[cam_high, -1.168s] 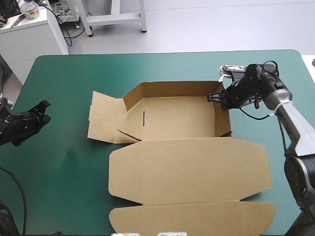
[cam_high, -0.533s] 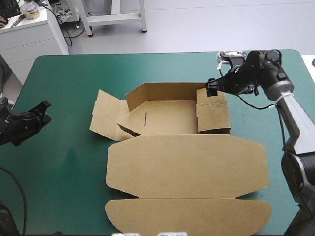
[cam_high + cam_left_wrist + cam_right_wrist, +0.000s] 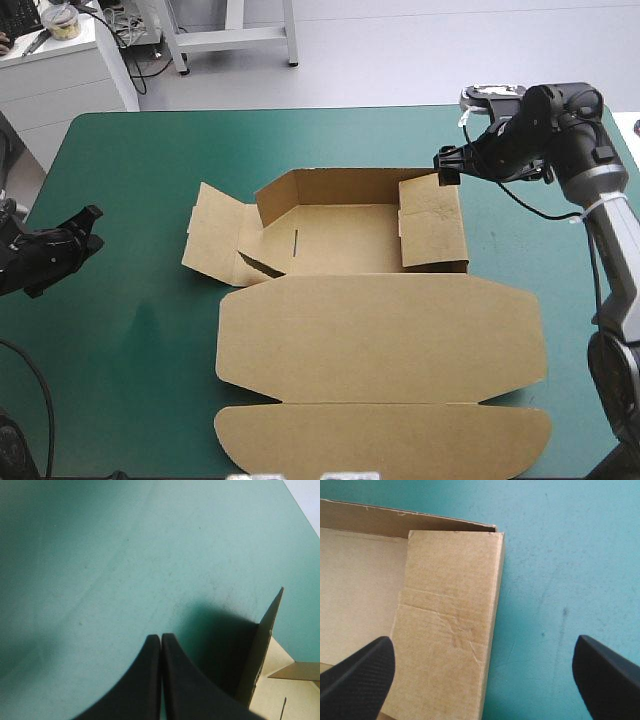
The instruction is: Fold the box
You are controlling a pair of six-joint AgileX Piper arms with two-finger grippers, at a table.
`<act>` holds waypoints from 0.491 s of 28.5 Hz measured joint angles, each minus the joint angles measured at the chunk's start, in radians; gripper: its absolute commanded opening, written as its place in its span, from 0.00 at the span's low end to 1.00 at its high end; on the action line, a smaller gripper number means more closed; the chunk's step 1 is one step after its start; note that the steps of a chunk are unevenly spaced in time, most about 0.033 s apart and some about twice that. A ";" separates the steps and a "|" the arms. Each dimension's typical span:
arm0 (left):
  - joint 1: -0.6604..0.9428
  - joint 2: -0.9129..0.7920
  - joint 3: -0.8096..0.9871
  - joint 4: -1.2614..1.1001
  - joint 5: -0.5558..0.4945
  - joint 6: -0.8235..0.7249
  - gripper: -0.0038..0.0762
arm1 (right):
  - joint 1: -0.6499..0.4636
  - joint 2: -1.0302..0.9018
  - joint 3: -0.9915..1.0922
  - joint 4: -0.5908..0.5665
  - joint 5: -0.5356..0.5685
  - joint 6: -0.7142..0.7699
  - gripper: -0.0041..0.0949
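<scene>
The lid (image 3: 380, 338) is joined to the box along one long crease (image 3: 360, 276), so the lid will get dragged along with the box when the robot pulls the top edge of the box's side.
The brown box (image 3: 345, 240) lies in the middle of the table with its back wall raised. Its right wall panel (image 3: 433, 225) is folded inward over the floor. The left flap (image 3: 212, 238) slants outward off the table, and the lid (image 3: 380, 340) lies flat toward the front. My right gripper (image 3: 446, 166) hovers open just above the box's far right corner, holding nothing. In the right wrist view its fingers (image 3: 357, 680) stand wide apart over the folded panel (image 3: 450, 620). My left gripper (image 3: 88, 232) is shut and empty at the table's left side. The left wrist view shows that gripper (image 3: 161, 641) a short way from the box's left flap (image 3: 265, 650).
A white cabinet (image 3: 60, 70) stands off the table beyond its far left corner. The table's far edge (image 3: 330, 108) runs a little behind the box. A strip of teal-green cover (image 3: 140, 250) separates the left gripper from the box.
The right gripper pushed the upright right wall inward, then opened and drew back toward the far right. The box turned slightly. The left arm has not moved.
</scene>
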State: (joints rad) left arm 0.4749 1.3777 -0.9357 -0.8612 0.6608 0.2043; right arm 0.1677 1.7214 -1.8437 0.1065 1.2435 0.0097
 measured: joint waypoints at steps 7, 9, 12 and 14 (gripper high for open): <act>0.000 0.000 0.000 0.000 0.000 0.000 0.04 | 0.000 -0.105 -0.001 0.001 0.002 0.025 0.93; 0.000 0.000 0.000 0.000 0.000 0.000 0.04 | 0.000 -0.123 0.003 0.002 0.002 0.036 0.93; 0.000 0.000 0.000 0.000 0.000 0.000 0.04 | 0.000 -0.150 0.038 0.003 0.002 0.045 0.93; 0.000 0.000 0.000 0.000 0.000 0.000 0.04 | 0.000 -0.155 0.072 0.005 0.002 0.045 0.93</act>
State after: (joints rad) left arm 0.4749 1.3777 -0.9357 -0.8612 0.6610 0.2043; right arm 0.1677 1.5666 -1.7721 0.1115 1.2454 0.0551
